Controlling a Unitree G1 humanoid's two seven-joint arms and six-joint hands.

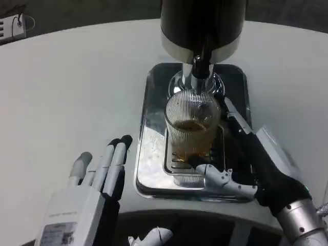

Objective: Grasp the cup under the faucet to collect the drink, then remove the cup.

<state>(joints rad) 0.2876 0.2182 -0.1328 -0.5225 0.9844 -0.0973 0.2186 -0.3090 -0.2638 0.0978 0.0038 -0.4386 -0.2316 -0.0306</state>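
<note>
My gripper will lift the cup away, and the amber drink [189, 126] should move but stay inside, because it is well below the cup's rim [166, 114].
A ribbed clear glass cup [192, 128], partly full of amber drink, stands on the drip grate under the black faucet [201, 62] of the dark dispenser [201, 25]. My right hand [251, 161] reaches in from the right with fingers spread around the cup; the thumb lies at the cup's front base and another finger runs along its right side, very close or touching. Whether it grips is unclear. My left hand [95, 192] hovers over the table left of the tray, fingers straight and apart, holding nothing.
The shiny metal drip tray [149, 154] sits at the table's near edge, wet spots on its left part. A white power strip [11, 25] lies at the far left corner. Bare white tabletop [77, 92] spreads to the left.
</note>
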